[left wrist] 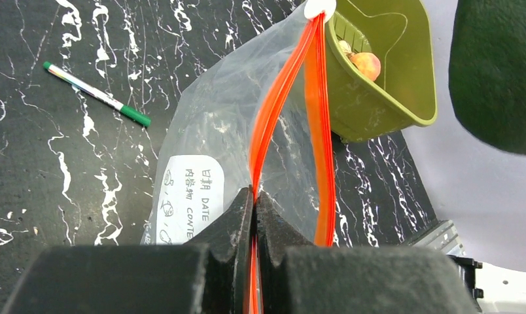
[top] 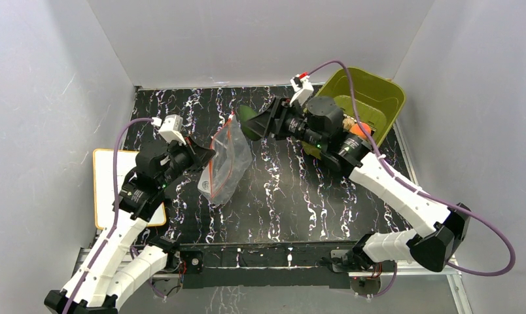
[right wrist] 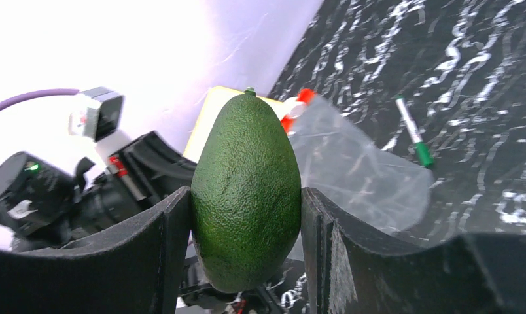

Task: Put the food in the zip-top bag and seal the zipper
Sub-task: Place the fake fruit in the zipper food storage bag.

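The red-orange zipper lips are spread apart, so the robot's right gripper should keep moving the avocado toward the bag's opening until the avocado is inside the zipper lips, and then let go of it.
My left gripper is shut on one lip of the red-orange zipper of the clear zip-top bag, holding its mouth open. My right gripper is shut on a dark green avocado, held in the air just right of the bag's top. The avocado also shows at the top right of the left wrist view. An orange-pink peach and a beige piece lie in the olive-green basket. An orange piece shows beside my right arm.
A white pen with a green cap lies on the black marbled table beyond the bag. A white board with a yellow edge lies at the left. Grey walls enclose the table on three sides.
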`<state>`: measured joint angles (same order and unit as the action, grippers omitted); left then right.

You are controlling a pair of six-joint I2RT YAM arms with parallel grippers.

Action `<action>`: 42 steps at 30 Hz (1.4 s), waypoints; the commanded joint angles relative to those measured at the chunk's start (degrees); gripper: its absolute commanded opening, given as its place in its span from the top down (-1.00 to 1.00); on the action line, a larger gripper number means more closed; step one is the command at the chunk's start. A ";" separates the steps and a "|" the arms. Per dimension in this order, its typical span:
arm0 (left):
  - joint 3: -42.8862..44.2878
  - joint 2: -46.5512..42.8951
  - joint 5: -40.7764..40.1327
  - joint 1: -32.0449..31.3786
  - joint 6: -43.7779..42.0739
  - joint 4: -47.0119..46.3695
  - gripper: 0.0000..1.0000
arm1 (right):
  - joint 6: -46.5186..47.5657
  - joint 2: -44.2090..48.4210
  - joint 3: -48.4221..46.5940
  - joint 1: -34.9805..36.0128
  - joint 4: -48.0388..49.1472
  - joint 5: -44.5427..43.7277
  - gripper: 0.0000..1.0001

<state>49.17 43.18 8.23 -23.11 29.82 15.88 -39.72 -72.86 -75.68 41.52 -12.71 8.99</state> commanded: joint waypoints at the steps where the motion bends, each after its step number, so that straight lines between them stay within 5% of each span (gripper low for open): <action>1: -0.15 0.42 2.25 -0.09 1.79 -2.34 1.00 | -6.98 -1.95 0.19 4.01 9.44 1.09 0.41; 23: -0.97 -0.69 3.66 -0.13 6.53 -3.73 1.00 | -11.21 -9.98 0.38 9.46 0.32 -6.52 0.37; 32: -1.28 -0.38 3.57 -0.09 6.93 -4.26 1.00 | -11.07 -11.16 -0.04 9.55 -0.82 -7.05 0.12; 42: -1.82 -0.22 3.22 -0.09 6.69 -4.40 1.00 | -4.68 -10.18 -3.17 9.55 -3.59 -6.00 -0.37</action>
<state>47.97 43.42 11.35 -23.11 36.27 13.28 -48.45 -84.53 -74.78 50.87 -16.69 3.14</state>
